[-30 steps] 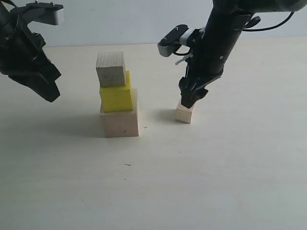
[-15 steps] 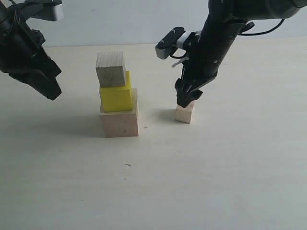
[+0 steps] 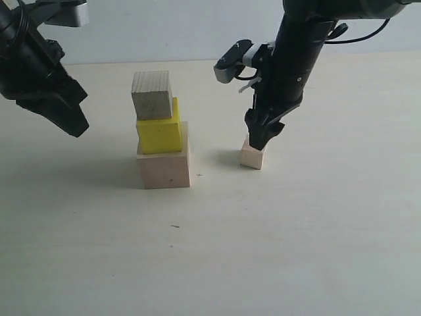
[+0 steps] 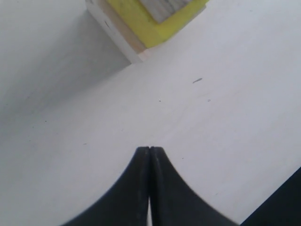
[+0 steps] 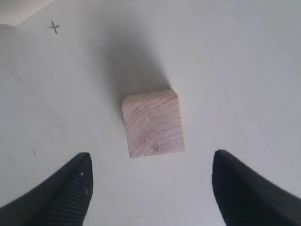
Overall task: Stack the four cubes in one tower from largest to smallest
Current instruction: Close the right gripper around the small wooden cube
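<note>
The stack [image 3: 160,135] should stay up when the robot puts the smallest cube on top, because most of the medium pale cube [image 3: 152,96] sits over the yellow cube.
A three-cube stack stands left of centre: the large pale wood cube [image 3: 164,164] at the bottom, the yellow cube [image 3: 160,131] on it, the medium pale cube [image 3: 152,94] on top, shifted to the left. The smallest pale cube [image 3: 253,157] sits alone on the table to the right. My right gripper [image 3: 261,139] hangs just above the smallest cube [image 5: 153,123], open, with its fingers [image 5: 75,183] wide apart and the cube lying just beyond the tips. My left gripper [image 3: 74,125] is shut and empty, up and to the left of the stack. The left wrist view shows the shut left gripper [image 4: 149,149] and the yellow cube [image 4: 146,23].
The pale tabletop [image 3: 296,250] stretches all around the stack and the small cube. A small dark speck [image 3: 175,226] lies in front of the stack. A grey wall [image 3: 184,26] closes the back.
My right gripper rose slightly half a second ago and has come back down over the smallest cube. My left arm shifted a little up and right. The cubes have not moved.
</note>
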